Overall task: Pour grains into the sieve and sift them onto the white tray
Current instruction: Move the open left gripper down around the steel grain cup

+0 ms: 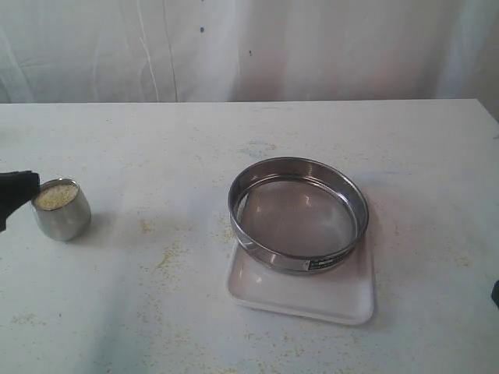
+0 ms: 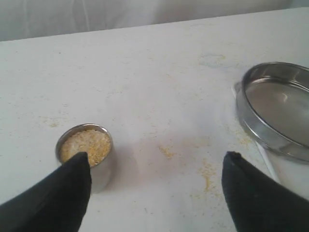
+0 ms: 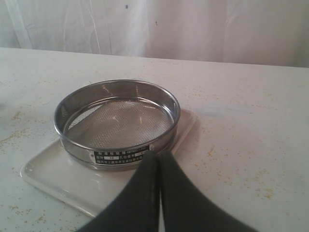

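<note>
Next, I move outward, go lower, and center the cup (image 1: 64, 218) between the open fingers before gripping, because one finger of my left gripper overlaps the steel cup's side (image 2: 103, 171).
A small steel cup (image 1: 61, 210) (image 2: 87, 157) stands at the table's left, filled with the golden and pale grains (image 1: 56, 195) (image 2: 86, 146). My left gripper (image 2: 157, 166) is open, black fingers wide apart, one finger (image 2: 72, 188) in front of the cup's side; in the exterior view only one dark finger (image 1: 15, 192) shows at the left edge beside the cup. The sieve (image 1: 299, 213) (image 2: 277, 108) (image 3: 117, 122) rests empty on the white tray (image 1: 304, 292) (image 3: 53, 174). My right gripper (image 3: 159, 159) is shut on nothing, its tips low in front of the sieve's dark label (image 3: 121, 155).
Stray yellowish specks (image 1: 168, 253) (image 2: 207, 171) lie scattered on the white table between cup and tray and near the front edge. A pale curtain (image 1: 249, 47) hangs behind the table's far edge.
</note>
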You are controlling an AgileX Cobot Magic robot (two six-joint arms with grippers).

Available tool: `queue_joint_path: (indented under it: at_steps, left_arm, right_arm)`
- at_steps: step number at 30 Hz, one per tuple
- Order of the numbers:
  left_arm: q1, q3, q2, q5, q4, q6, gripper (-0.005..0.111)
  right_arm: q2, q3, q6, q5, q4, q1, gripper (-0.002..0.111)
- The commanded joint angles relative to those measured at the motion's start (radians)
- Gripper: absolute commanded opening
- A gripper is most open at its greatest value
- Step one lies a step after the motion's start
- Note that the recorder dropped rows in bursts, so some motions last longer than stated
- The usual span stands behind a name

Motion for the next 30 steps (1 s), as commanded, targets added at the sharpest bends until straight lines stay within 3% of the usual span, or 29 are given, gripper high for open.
queue_joint_path:
  at_steps: [1,8,10,16,27,30]
  left_arm:
    - [-0.094,0.019,-0.002,-0.005,-0.216,0.272,0.077]
    - [-0.25,0.024,-0.002,-0.006,-0.783,0.928,0.077]
    - [-0.279,0.024,-0.002,-0.015,-0.891,1.037,0.077]
    - [-0.287,0.024,-0.002,-0.163,-0.891,0.954,0.076]
    - [-0.287,0.024,0.0,-0.077,-0.891,0.981,0.076]
    - [-0.287,0.036,-0.011,-0.114,-0.889,0.926,0.076]
  right_arm:
    - [-0.006,0.007,0.002,-0.007,-0.002,-0.004,0.0]
    - [-0.006,0.007,0.002,-0.007,-0.002,-0.004,0.0]
    - [-0.006,0.007,0.002,-0.007,-0.002,-0.004,0.0]
    - [-0.006,0.007,0.002,-0.007,-0.002,-0.004,0.0]
    - [-0.006,0.007,0.002,-0.007,-0.002,-0.004,0.0]
    - [-0.006,0.007,0.002,-0.007,-0.002,-0.004,0.0]
